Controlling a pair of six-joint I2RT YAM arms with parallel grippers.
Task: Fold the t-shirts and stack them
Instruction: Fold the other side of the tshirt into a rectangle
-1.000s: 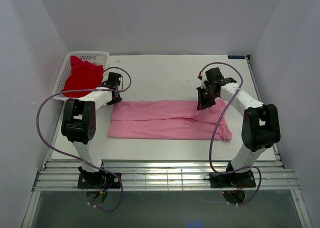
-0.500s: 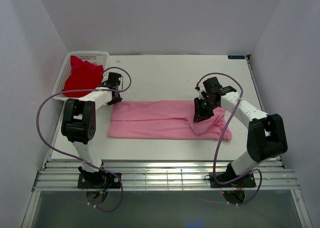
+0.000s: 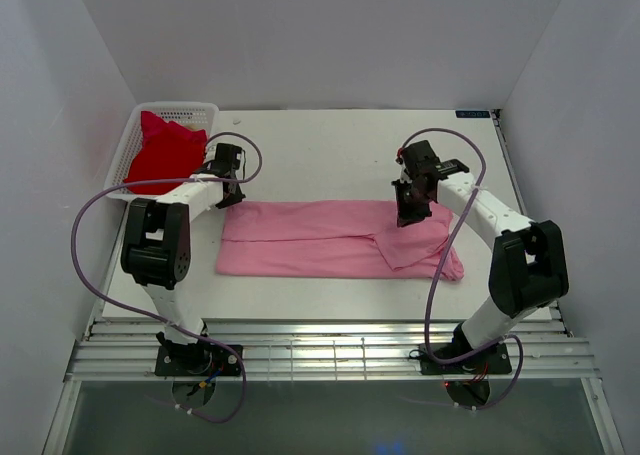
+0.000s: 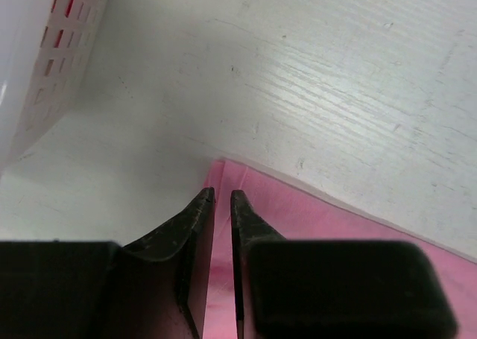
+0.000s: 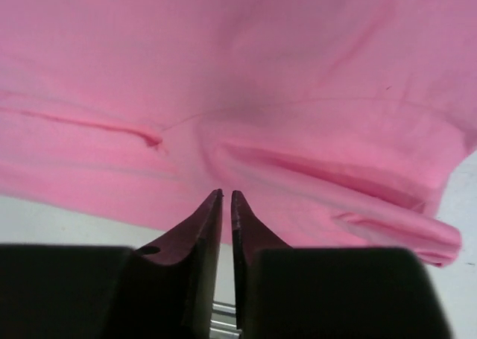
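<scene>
I should open my left gripper's shut fingers and pinch the pink cloth's corner (image 4: 227, 173), which lies flat at them, while my right gripper takes the pink cloth's other corner (image 3: 446, 210).
The light pink t-shirt (image 3: 320, 240) lies as a long folded band across the middle of the table. A flap (image 3: 415, 247) at its right end is turned over onto it. My left gripper (image 3: 228, 197) sits at the band's far left corner, jaws shut with the pink corner (image 4: 220, 176) lying flat at the tips (image 4: 222, 194), not gripped. My right gripper (image 3: 409, 213) hangs over the band's right part, shut and empty (image 5: 226, 194), with pink cloth (image 5: 261, 71) spread beneath it. The bright red t-shirt (image 3: 165, 155) lies bunched in the basket.
The white plastic mesh basket (image 3: 180, 106) stands at the far left corner of the table; its wall shows in the left wrist view (image 4: 59, 48). White walls close in the table on three sides. Purple cables loop from both arms.
My right gripper dragged the band's right end toward the front and slightly to the left, left a flap folded there, and has moved back a little toward the far side. The left arm has not moved.
</scene>
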